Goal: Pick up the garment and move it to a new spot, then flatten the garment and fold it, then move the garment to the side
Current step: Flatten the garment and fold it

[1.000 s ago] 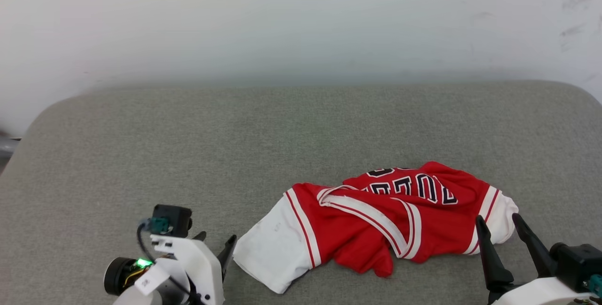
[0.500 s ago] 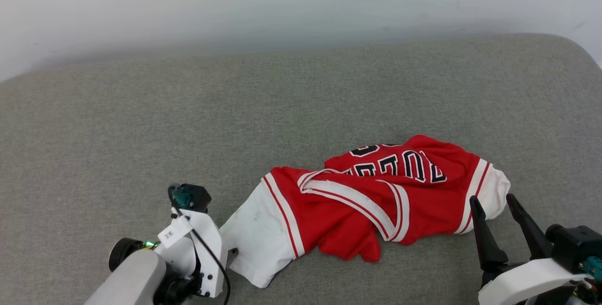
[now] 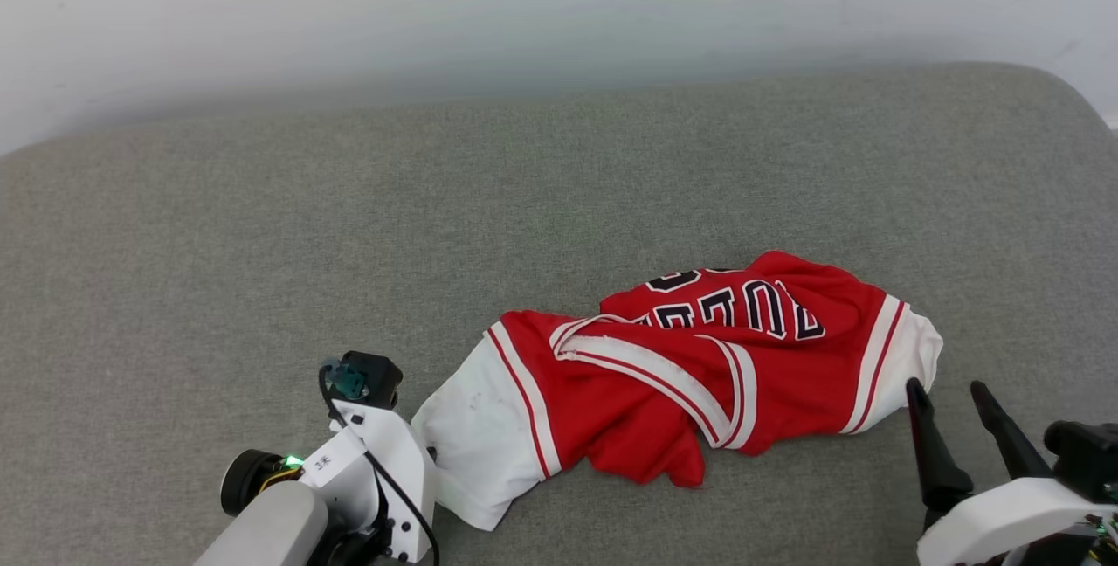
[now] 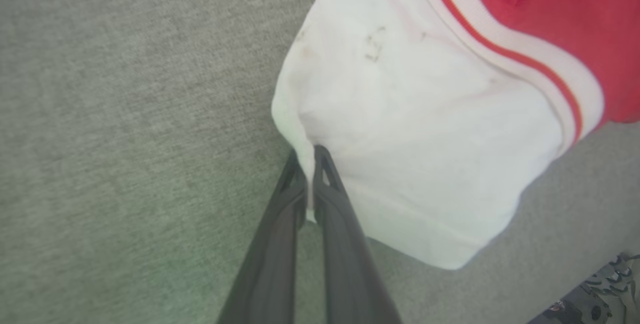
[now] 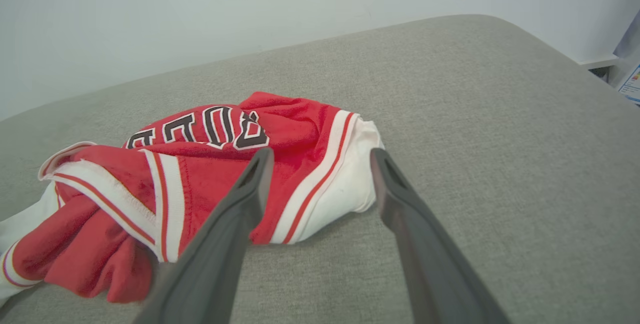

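Observation:
The black lettering is cut off at the garment's fold. The garment's hidden front (image 3: 812,281) will spread out flat when I pick the garment up by both sleeves.
The garment (image 3: 681,374) lies crumpled on the grey cushion: a red jersey with white sleeves, striped trim and black lettering. In the left wrist view my left gripper (image 4: 310,156) is shut on the edge of the white sleeve (image 4: 415,129), with a fold of cloth pinched between the two fingers. In the head view its white wrist housing (image 3: 376,461) sits against the garment's left end. My right gripper (image 3: 948,391) stands open just short of the other white sleeve (image 3: 917,352). In the right wrist view that gripper (image 5: 321,153) frames the sleeve (image 5: 350,184) without touching it.
The grey upholstered cushion (image 3: 524,199) stretches wide around the garment, with a pale wall (image 3: 524,7) behind it. Its rounded right corner (image 5: 575,64) drops off, and some papers (image 5: 631,84) lie beyond that edge.
The camera tipped down after the first frame. My left gripper reached the white sleeve's edge and closed on it. My right gripper drew back a little from the other sleeve.

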Motion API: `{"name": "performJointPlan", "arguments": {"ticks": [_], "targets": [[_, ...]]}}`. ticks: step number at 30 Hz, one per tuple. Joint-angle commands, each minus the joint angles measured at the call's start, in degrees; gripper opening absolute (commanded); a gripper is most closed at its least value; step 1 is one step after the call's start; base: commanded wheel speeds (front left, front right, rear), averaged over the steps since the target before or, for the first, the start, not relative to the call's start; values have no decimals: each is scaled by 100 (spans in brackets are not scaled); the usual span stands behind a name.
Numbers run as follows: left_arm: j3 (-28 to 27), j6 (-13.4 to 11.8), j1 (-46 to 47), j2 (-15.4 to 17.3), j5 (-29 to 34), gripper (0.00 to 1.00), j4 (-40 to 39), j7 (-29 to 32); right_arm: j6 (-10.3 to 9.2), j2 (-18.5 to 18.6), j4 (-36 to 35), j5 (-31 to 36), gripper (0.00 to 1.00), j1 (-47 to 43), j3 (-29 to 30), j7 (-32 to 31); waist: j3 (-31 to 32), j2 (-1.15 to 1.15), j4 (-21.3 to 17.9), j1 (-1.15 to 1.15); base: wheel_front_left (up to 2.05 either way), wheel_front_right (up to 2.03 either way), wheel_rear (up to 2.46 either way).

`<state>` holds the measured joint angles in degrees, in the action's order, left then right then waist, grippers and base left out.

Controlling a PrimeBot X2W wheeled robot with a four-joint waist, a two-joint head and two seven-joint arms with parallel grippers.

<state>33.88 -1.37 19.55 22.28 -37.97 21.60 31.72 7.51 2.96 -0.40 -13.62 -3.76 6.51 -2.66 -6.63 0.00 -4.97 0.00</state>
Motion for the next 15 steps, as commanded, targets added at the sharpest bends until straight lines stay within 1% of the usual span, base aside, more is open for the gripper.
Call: {"name": "performJointPlan", "arguments": {"ticks": [1,4,5,9,11,15], "targets": [[-43,-75,-146,-28,39,0,-32,-170,-4,-9,67,-60,100,66,105,-40,60,0,42,0,0,0,0],[-264,-248,-273,72,70,0,-276,-619,-4,90,340,-200,100,79,409,-315,122,0,106,0,0,0,0],[-307,-288,-326,83,49,0,-360,-702,-3,99,437,-248,100,88,517,-425,133,0,127,0,0,0,0],[-411,-405,-458,158,48,0,-723,-882,-4,413,917,-458,100,316,770,-966,113,0,237,0,0,0,0],[-427,-459,-474,197,114,0,-912,-954,-4,608,1138,-595,100,465,740,-1195,87,0,302,0,0,0,0],[-462,-529,-462,224,166,0,-1227,-1067,-4,957,1430,-839,100,815,384,-1711,30,0,396,0,0,0,0]]}}
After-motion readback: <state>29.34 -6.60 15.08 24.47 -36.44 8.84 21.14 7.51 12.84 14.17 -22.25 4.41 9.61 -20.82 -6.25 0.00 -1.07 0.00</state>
